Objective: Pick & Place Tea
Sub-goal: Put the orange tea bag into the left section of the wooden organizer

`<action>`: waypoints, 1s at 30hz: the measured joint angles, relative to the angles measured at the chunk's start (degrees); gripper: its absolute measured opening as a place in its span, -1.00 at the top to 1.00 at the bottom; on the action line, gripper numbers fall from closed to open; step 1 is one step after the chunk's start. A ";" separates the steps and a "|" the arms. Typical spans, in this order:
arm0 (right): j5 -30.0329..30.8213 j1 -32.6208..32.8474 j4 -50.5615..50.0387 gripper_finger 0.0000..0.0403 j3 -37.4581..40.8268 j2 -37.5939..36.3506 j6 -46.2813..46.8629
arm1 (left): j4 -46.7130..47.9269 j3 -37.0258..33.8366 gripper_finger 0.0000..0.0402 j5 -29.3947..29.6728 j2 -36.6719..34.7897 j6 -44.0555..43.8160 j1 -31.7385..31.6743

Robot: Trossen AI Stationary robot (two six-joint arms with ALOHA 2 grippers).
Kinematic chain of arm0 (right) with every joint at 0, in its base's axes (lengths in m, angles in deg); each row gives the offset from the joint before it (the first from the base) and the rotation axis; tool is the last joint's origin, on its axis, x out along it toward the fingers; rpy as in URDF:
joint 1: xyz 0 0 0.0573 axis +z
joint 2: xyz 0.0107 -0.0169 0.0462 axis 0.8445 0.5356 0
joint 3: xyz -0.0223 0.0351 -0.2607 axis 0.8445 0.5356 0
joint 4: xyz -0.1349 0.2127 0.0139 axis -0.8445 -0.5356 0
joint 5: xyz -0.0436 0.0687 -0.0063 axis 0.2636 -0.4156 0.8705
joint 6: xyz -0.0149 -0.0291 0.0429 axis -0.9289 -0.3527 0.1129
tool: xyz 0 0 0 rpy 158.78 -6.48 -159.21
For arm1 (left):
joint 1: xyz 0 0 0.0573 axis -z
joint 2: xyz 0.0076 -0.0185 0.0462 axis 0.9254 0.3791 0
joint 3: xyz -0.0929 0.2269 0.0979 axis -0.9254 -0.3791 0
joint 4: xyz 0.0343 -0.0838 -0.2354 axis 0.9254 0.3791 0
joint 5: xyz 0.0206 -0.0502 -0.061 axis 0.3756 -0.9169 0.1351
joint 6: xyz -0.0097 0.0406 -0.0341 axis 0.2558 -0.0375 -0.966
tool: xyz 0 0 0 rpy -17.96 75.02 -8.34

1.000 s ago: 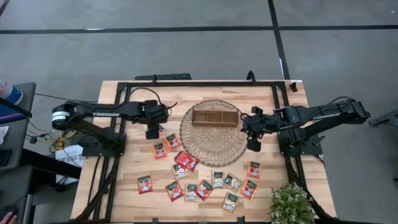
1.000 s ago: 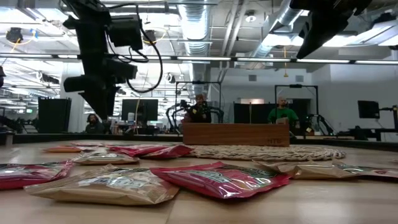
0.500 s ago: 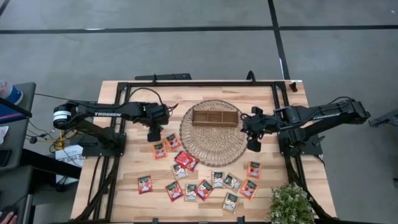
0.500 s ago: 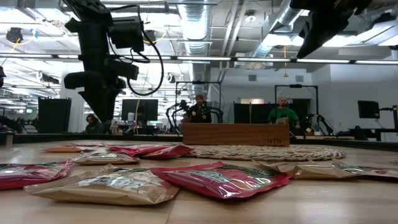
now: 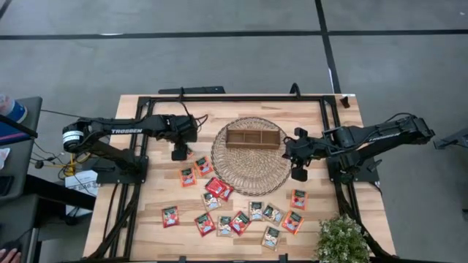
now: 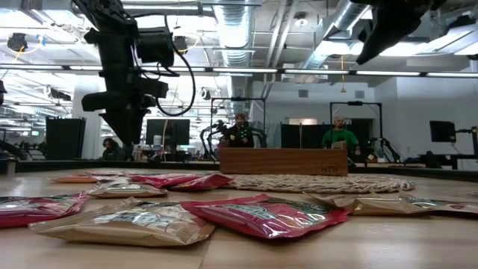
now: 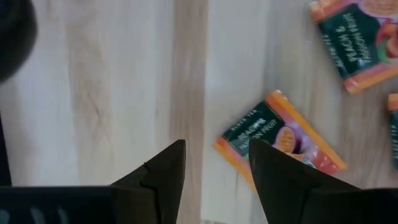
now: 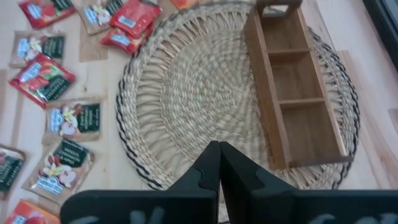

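The orange sachet [image 7: 287, 137] is clear of its neighbours and its dark end [image 7: 251, 127] faces the open fingers. My left gripper should keep going down and close on that end of the sachet.
Several tea sachets [image 5: 241, 208], red-orange and pale beige, lie flat on the near half of the wooden table. My left gripper [image 5: 179, 153] hangs open above the table left of the round wicker mat [image 5: 251, 172]. In its wrist view the open fingers [image 7: 217, 171] point down at bare wood, beside an orange sachet [image 7: 280, 140] that they do not touch. My right gripper [image 5: 298, 174] is shut and holds nothing; it hovers high over the mat's right edge [image 8: 217, 165]. A brown three-compartment tray [image 5: 254, 137] stands on the mat's far part.
A potted plant [image 5: 342, 239] stands at the near right corner. Black frame rails [image 5: 139, 168] run along the table's left, right and far sides. In the low view people [image 6: 240, 131] sit in the room behind the table.
My left arm has swung a little toward the table's far edge, and its gripper has stayed open above the table. The sachets, the mat and the tray lie as before.
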 joint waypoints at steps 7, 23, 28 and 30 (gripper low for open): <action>0.02 1.62 4.77 1.00 0.00 0.00 0.00 | -1.51 0.00 0.15 -1.68 0.00 0.34 -1.00; 0.04 4.42 7.23 1.00 0.00 0.02 0.00 | -1.42 -0.04 0.15 -2.71 8.55 0.42 -0.96; 0.04 4.68 7.19 1.00 0.00 0.02 0.00 | -1.19 -0.04 0.15 -2.35 10.73 0.67 -0.96; 0.03 4.68 7.19 1.00 0.00 0.02 0.00 | -1.20 -0.04 0.15 -2.33 11.29 0.72 -0.96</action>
